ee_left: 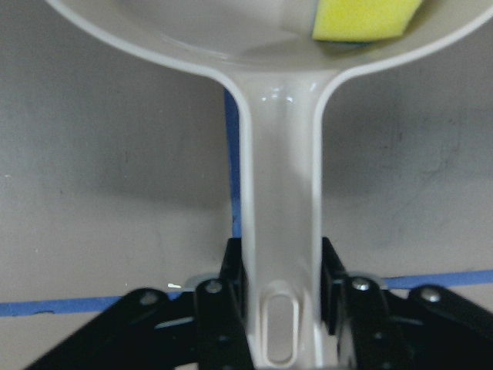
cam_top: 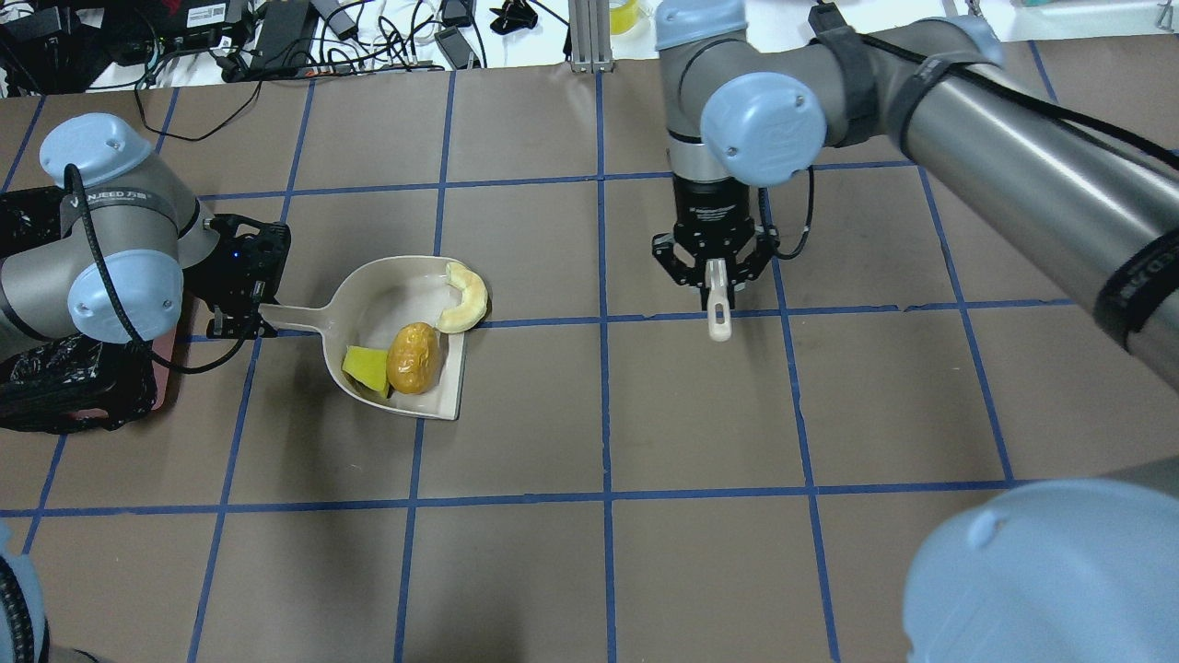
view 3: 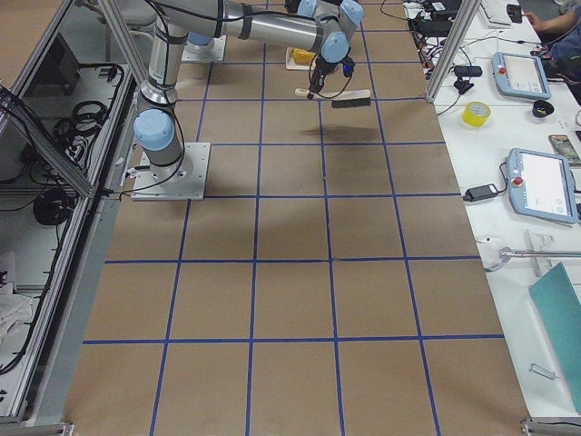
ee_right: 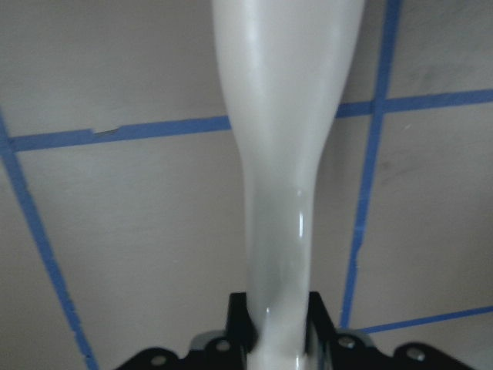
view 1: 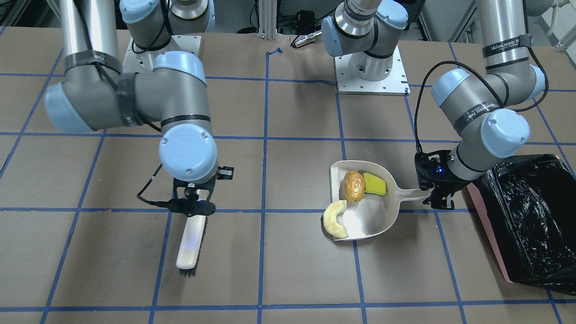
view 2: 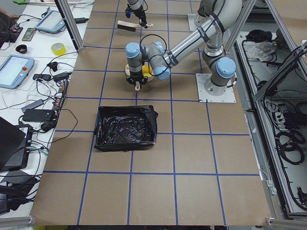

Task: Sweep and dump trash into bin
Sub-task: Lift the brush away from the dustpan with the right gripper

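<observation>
The pale crescent slice (view 1: 329,218) sticks out over the dustpan's open edge, so my right gripper should use the brush to sweep it deeper (view 1: 364,217) before I lift the dustpan.
The beige dustpan (view 1: 373,211) lies on the table and holds the trash: an orange-brown lump (view 1: 352,185), a yellow wedge (view 1: 375,184) and a pale crescent slice (view 1: 335,219) at its open lip. My left gripper (view 1: 438,195) is shut on the dustpan's handle (ee_left: 281,231), seen also in the overhead view (cam_top: 241,313). My right gripper (view 1: 194,200) is shut on the brush (view 1: 191,243), whose white handle (ee_right: 285,154) fills the right wrist view. The brush stands well apart from the dustpan. The pink bin (view 1: 483,225) with its black bag (view 1: 531,216) stands beside the left gripper.
The brown table has a blue tape grid (view 1: 263,209). The two arm bases (view 1: 371,72) stand at the robot's edge. Cables and devices (cam_top: 276,37) lie beyond the table's far edge. In the left side view the bin (view 2: 125,127) sits near the table's left end.
</observation>
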You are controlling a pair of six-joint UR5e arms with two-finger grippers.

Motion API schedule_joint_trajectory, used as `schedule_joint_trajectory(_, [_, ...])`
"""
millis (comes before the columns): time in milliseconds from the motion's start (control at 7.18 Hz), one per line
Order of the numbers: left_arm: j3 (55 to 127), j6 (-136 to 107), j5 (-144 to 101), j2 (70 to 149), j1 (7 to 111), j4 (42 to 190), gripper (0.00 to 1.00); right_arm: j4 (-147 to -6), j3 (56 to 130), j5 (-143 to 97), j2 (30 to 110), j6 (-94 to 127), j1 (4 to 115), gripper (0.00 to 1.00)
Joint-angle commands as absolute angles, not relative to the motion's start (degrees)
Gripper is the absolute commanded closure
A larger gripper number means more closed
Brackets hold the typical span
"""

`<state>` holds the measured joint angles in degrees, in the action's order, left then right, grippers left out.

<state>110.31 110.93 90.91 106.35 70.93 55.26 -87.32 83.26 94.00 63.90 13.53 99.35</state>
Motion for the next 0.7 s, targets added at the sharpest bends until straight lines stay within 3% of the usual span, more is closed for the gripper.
schedule_joint_trajectory(0, [110.3, 110.83, 90.88, 106.35, 71.01, 55.2, 0.99, -86.32, 83.93, 98.26, 63.9, 4.15, 89.78, 0.96])
schedule_joint_trajectory(279, [110.3, 110.83, 90.79, 106.35, 71.02, 55.28, 0.99, -86.65, 85.68, 100.87, 64.07, -6.62, 82.13, 0.97])
schedule_joint_trajectory(557, [110.3, 110.92, 90.7, 106.26, 70.93, 55.28, 0.99, -86.31, 87.52, 102.31, 66.17, -5.72, 83.04, 0.96])
